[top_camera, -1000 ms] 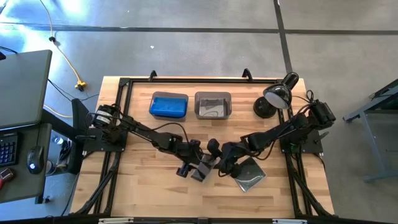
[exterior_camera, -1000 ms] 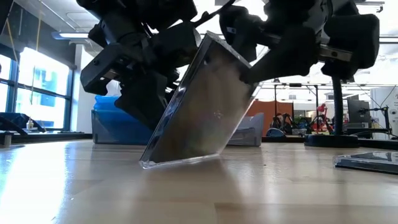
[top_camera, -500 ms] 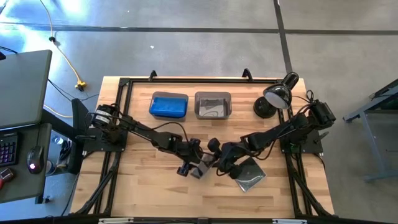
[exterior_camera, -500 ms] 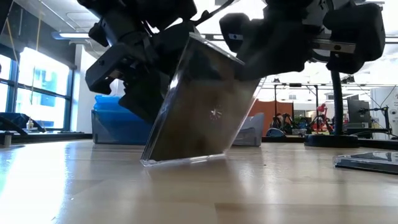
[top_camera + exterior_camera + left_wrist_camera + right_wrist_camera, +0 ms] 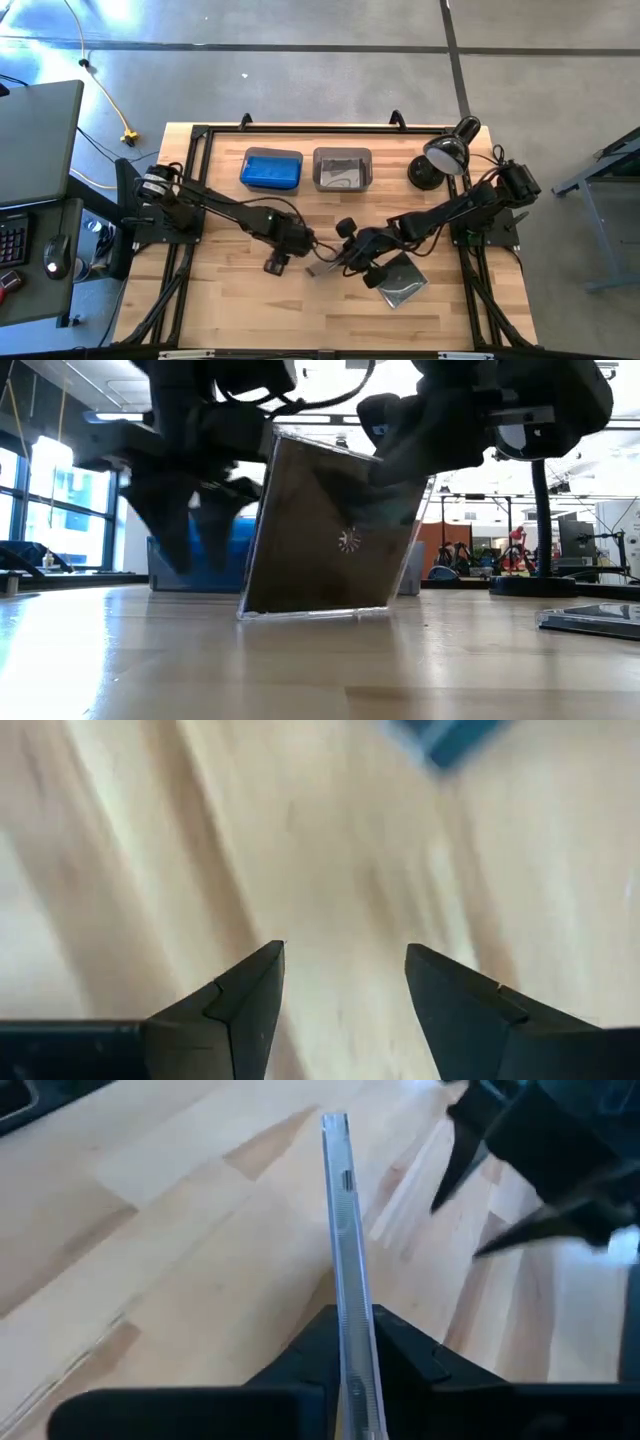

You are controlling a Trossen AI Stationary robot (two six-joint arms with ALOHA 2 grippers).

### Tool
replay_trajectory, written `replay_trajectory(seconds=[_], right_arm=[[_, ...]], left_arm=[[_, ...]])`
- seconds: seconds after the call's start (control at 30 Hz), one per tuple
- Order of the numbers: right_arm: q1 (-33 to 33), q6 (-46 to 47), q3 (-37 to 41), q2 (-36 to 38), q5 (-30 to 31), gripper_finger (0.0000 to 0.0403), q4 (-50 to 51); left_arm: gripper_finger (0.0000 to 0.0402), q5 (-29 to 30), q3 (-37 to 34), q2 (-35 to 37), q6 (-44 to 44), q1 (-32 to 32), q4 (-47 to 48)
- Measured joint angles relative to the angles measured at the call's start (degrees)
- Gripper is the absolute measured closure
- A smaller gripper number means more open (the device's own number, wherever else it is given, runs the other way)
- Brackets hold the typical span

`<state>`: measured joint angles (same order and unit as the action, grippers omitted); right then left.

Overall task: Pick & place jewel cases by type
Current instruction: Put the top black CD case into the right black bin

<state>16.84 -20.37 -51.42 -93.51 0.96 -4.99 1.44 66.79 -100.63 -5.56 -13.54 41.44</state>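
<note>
I keep carrying the dark jewel case (image 5: pixel 325 545) with my right gripper until it hangs over the translucent grey bin (image 5: pixel 343 170), because the case is free of my open left gripper.
A dark jewel case (image 5: pixel 335 540) stands on edge near the table's middle (image 5: pixel 322 268), with my right gripper (image 5: pixel 345 1350) shut on it. My left gripper (image 5: pixel 345 990) hangs open over bare wood just left of the case (image 5: pixel 275 262), touching nothing. A second dark jewel case (image 5: pixel 400 282) lies flat on the table at the right (image 5: pixel 590 618). My right gripper pinches the jewel case between its two fingers (image 5: pixel 400 1345), one on each flat face, at the upper edge (image 5: pixel 345 1295) near the corner (image 5: pixel 405 465). The fingers slant down from the table's right. The case stands nearly upright with its lower edge (image 5: pixel 300 613) on the table.
At the back stand a bin filled with blue (image 5: pixel 271 169) and a translucent grey bin (image 5: pixel 342 169) side by side. A black desk lamp (image 5: pixel 440 155) stands at the back right. Bare wood stretches along the near edge and at the left.
My left gripper has drawn away from the jewel case toward the table's left and up, tipping to point more steeply down. The case has swung from a clear lean to nearly upright, its lower edge staying on the table in my right gripper's hold.
</note>
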Motion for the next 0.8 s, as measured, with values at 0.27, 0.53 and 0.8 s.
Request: replay_trajectory(seconds=[0.27, 0.53, 0.8], right_arm=[[0.02, 1.91, 0.11, 3.54, 14.8, 0.0373, 4.16], [-1.97, -10.99, 0.04, 9.23, 34.46, 0.036, 3.87], [-12.5, -14.99, 0.04, 11.55, 35.83, 0.0363, 3.86]], left_arm=[[0.0196, 4.75, 4.6, 0.38, 6.03, 0.02, 21.46], [0.0196, 9.31, 4.84, 2.02, 8.03, 0.02, 27.6], [0.0196, 9.63, 4.83, 2.37, 8.87, 0.02, 26.84]])
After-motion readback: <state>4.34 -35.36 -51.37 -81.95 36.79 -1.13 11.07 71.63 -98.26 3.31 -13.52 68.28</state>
